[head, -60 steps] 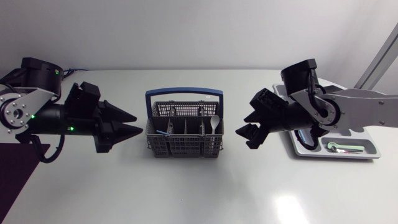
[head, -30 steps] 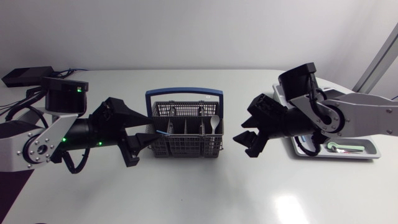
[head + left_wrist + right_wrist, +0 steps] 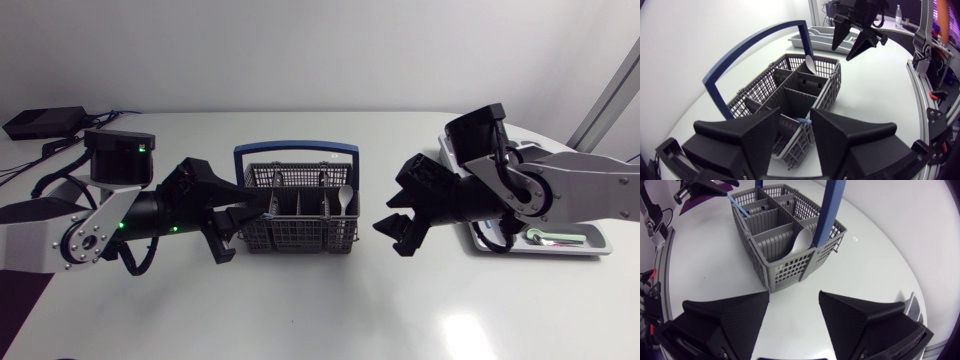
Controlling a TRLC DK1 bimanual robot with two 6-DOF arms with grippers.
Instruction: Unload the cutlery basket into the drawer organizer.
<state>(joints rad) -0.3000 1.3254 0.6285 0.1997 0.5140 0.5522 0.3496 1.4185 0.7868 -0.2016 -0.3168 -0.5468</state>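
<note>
Only the blue-handled utensil's tip (image 3: 804,120) sticks up above the deep compartment (image 3: 788,131), so I should expect the utensil to have a long blue handle hidden below when I lift it.
The grey cutlery basket (image 3: 296,222) with a blue handle (image 3: 295,148) stands mid-table. A white spoon (image 3: 344,196) leans in its right end compartment, and a blue-handled utensil (image 3: 802,120) sticks up at its left end. My left gripper (image 3: 250,213) is at that left end, open, with the blue handle's tip between its fingers (image 3: 840,135). My right gripper (image 3: 397,227) hangs open just right of the basket and holds nothing. In the right wrist view the spoon (image 3: 802,240) lies ahead of the gripper (image 3: 794,297). The white drawer organizer (image 3: 592,243) lies at the far right, partly hidden by my right arm.
Some cutlery (image 3: 556,238) lies in the organizer's front compartment. A flat black box (image 3: 40,122) sits at the table's back left corner. Bare white tabletop stretches in front of the basket.
My left arm has swung right to the basket's left end, and its fingers have drawn closer together around the blue handle. The right gripper has edged slightly left.
</note>
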